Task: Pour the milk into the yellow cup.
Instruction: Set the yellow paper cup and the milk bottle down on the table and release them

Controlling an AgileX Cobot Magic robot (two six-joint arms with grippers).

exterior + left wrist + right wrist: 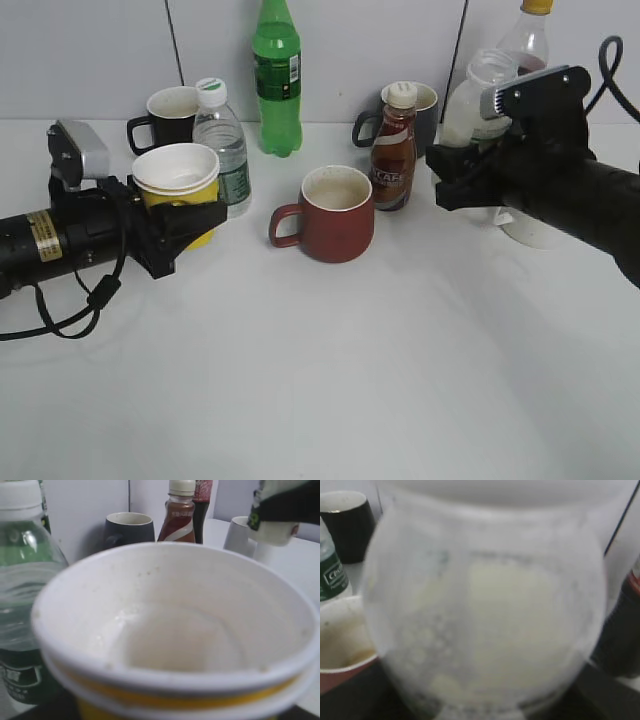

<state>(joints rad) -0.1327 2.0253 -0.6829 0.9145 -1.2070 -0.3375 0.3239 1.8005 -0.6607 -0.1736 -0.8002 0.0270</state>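
The yellow cup [180, 176] is hanging upright above the clear space [222, 260] next to the red mug. My left gripper should go on moving it down until its base stands flat, then let go.
The yellow cup [178, 178] has a white rim and white inside, and is held upright in my left gripper [175, 215] at the left, slightly above the table. It fills the left wrist view [170, 630], empty with a damp bottom. The milk [470, 100], a clear bottle with creamy liquid and an open wide neck, is held upright in my right gripper [462, 165] at the right. It fills the right wrist view [485, 615]. The bottle and cup are far apart, with the red mug between them.
A dark red mug [334, 212] stands mid-table. A brown coffee bottle [393, 148], a water bottle [222, 145], a green soda bottle [277, 78], a black mug [168, 117] and a dark mug [422, 110] stand behind. A white mug [530, 230] stands under my right arm.
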